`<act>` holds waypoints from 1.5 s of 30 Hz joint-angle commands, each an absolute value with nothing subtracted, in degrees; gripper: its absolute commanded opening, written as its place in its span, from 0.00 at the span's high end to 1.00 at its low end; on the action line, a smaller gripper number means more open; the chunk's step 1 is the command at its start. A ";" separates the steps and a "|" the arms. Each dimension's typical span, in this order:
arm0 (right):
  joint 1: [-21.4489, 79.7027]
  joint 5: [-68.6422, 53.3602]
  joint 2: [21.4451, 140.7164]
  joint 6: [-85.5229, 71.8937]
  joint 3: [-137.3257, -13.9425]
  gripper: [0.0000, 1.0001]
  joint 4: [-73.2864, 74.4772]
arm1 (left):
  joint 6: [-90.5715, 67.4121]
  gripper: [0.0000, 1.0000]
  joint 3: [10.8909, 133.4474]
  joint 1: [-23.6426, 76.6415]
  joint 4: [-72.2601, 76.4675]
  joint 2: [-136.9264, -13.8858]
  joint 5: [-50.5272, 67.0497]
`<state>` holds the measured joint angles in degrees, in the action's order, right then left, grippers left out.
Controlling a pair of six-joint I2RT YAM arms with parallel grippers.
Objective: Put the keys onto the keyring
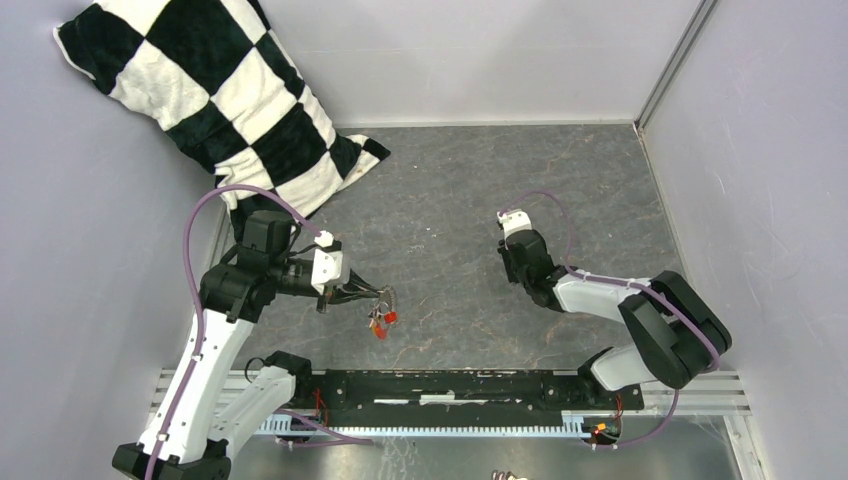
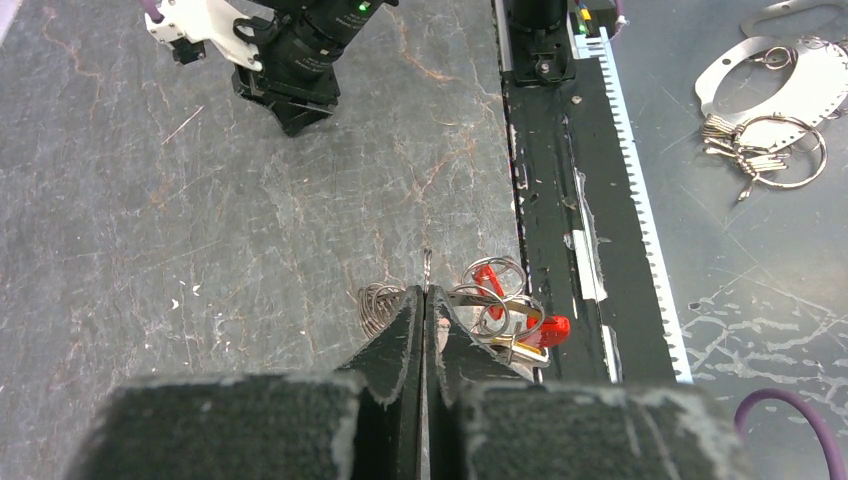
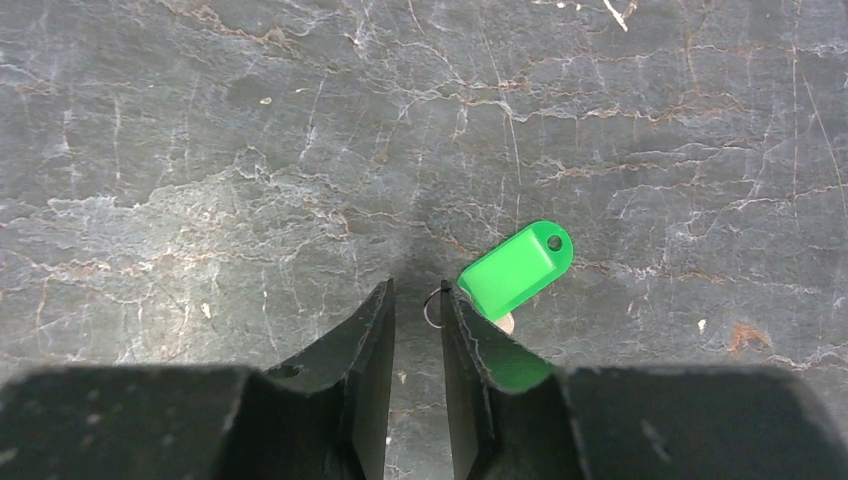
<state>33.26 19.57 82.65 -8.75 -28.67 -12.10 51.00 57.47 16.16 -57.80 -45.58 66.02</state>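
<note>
The green key's metal end (image 3: 506,323) is under its tag. My right gripper should flip the tag (image 3: 516,270) over and put it down so that the metal end is on top.
My left gripper (image 1: 376,293) is shut on the silver keyring (image 2: 378,305) and holds it high above the table; a thin wire end sticks out past the fingertips (image 2: 427,292). Smaller rings, a red strap (image 2: 490,280), a red key head (image 2: 548,330) and a yellowish piece (image 2: 520,348) hang at its right side. My right gripper (image 1: 516,260) points down at the table, its jaws a narrow gap apart (image 3: 417,290) and empty. The green key (image 3: 516,270) lies flat touching the right finger, its small wire ring (image 3: 432,306) in the gap. The top view hides it.
A black-and-white checkered pillow (image 1: 220,100) leans in the far left corner. A black rail (image 1: 450,385) runs along the near edge. Spare keyrings and metal plates (image 2: 770,150) lie beyond the rail. Grey walls enclose the table.
</note>
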 commanded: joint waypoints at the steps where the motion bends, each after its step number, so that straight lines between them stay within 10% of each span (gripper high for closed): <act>1: 33.13 17.33 79.67 -8.11 -30.23 0.71 -11.10 | 52.84 0.98 59.06 16.26 -57.83 -44.76 66.36; 9: 33.12 21.15 77.03 -8.30 -28.46 0.48 -8.51 | 53.16 0.98 58.98 16.26 -57.78 -44.56 66.19; 21: 33.08 21.82 82.17 -9.41 -26.69 0.53 -12.45 | 53.91 0.98 59.63 16.26 -57.88 -45.19 66.08; 38: 31.70 22.07 79.88 -7.84 -25.80 1.00 -14.19 | 52.52 0.98 60.12 16.26 -57.83 -45.31 66.27; 45: 31.73 17.18 78.71 -7.28 -27.60 1.00 -13.75 | 52.27 0.98 60.16 16.26 -57.83 -45.10 66.23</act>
<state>31.97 20.03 80.51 -8.05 -25.65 -14.09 52.03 57.82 16.16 -58.06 -45.36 65.84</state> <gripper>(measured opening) 0.006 0.032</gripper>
